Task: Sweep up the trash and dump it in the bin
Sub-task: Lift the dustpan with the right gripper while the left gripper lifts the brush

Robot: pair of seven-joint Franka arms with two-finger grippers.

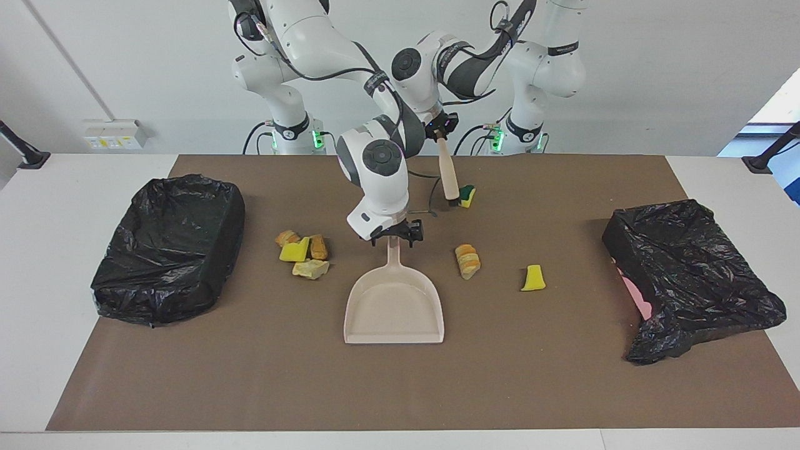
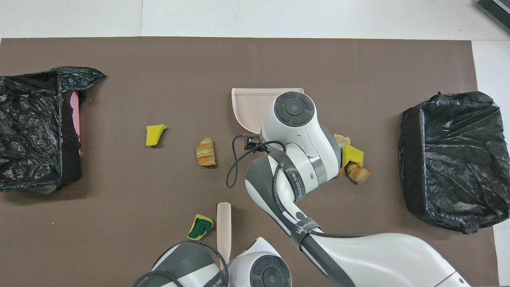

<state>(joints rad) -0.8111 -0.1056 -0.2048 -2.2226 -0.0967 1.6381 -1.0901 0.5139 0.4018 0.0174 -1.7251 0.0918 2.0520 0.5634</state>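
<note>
I should use my right gripper to turn the dustpan by its handle [image 1: 394, 254] toward the striped orange chunk before sweeping, because the dustpan's open edge [image 1: 394, 341] faces away from that chunk.
The beige dustpan [image 1: 394, 309] [image 2: 248, 108] lies flat mid-mat, its handle pointing at the robots. My right gripper [image 1: 395, 238] stands open at the handle's end, a finger on each side. My left gripper [image 1: 440, 132] is shut on the top of the beige brush [image 1: 447, 172] [image 2: 223, 227], which hangs tip-down beside the green-faced trash chunk [image 1: 464, 195] [image 2: 200, 227]. A cluster of trash [image 1: 303, 253] [image 2: 352, 159] lies beside the dustpan handle toward the right arm's end. A striped orange chunk [image 1: 467, 260] [image 2: 206, 152] and a yellow chunk [image 1: 533, 278] [image 2: 155, 134] lie toward the left arm's end.
A bin lined with a black bag [image 1: 169, 247] [image 2: 450, 159] stands at the right arm's end of the brown mat. Another black-bagged bin [image 1: 687, 275] [image 2: 32, 127] lies at the left arm's end, pink showing at its side.
</note>
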